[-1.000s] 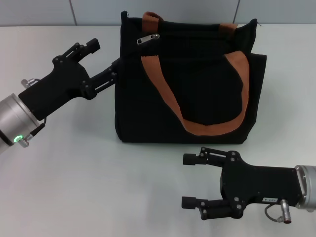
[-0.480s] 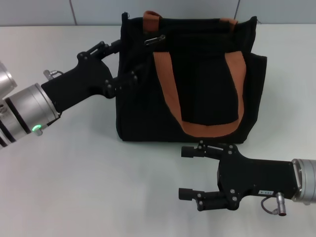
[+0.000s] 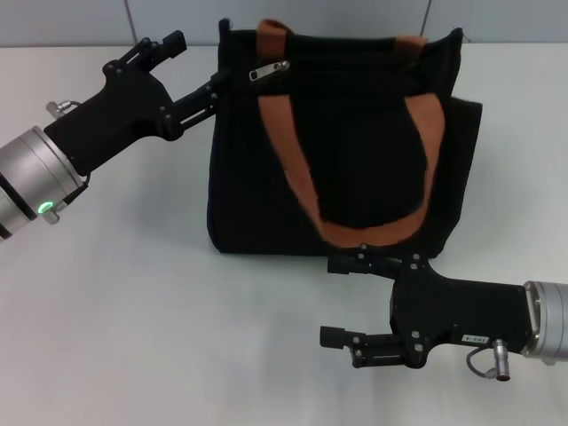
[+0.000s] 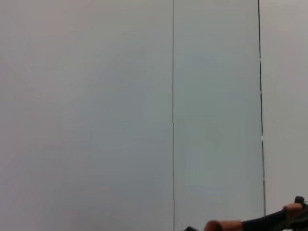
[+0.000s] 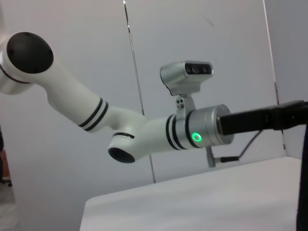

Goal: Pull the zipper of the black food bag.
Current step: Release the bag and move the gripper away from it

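The bag's corner (image 3: pixel 233 51) needs my left gripper to move in and pinch it before my right gripper takes the zipper pull, because my left gripper's open fingers are mostly off the bag's side (image 3: pixel 222 114).
The black food bag (image 3: pixel 355 142) lies in the middle of the white table in the head view, its brown-orange strap handles (image 3: pixel 288 169) looping down its face. The silver zipper (image 3: pixel 268 70) pull sits near the bag's far left corner. My left gripper (image 3: pixel 197 64) is open just left of that corner, one fingertip (image 3: pixel 216 87) against the bag's side, the other (image 3: pixel 173 40) off to the left. My right gripper (image 3: pixel 335 300) is open at the bag's near edge, its far finger (image 3: pixel 346 264) touching the bottom seam. The left wrist view catches only a strip of handle (image 4: pixel 224 225).
The white table (image 3: pixel 133 311) stretches left and in front of the bag. A grey panelled wall (image 4: pixel 96 96) stands behind. The right wrist view shows the left arm (image 5: pixel 144 132) with its green light, above the table (image 5: pixel 202 197).
My left gripper has drawn back from the bag's left edge and moved toward the far left corner. The right gripper edged up to the bag's near seam. The handles shifted slightly.
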Controlling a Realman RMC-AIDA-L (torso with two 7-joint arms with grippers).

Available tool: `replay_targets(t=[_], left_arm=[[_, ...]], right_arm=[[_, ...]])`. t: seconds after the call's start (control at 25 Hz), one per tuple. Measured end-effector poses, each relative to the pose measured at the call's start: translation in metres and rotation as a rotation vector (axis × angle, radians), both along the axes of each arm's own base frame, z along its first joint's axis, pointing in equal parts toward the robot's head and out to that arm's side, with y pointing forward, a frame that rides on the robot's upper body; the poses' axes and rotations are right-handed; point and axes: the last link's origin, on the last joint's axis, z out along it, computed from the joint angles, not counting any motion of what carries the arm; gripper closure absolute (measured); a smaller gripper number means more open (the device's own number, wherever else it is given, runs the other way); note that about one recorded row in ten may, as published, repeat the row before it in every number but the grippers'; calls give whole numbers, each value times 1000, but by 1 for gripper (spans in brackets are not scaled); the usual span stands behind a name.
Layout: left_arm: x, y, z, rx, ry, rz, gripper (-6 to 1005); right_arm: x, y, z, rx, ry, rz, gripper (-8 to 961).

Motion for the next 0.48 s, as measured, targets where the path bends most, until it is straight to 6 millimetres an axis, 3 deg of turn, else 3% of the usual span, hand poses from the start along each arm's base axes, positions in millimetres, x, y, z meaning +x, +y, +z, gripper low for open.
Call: replay_targets(t=[0.24, 0.48], left_arm=[[-16, -1, 19, 64, -24, 64, 183], [-18, -1, 13, -32, 109, 37, 183]], right_arm=[[2, 4, -1, 17, -16, -20, 120], [0, 8, -2, 27, -17, -21, 123]])
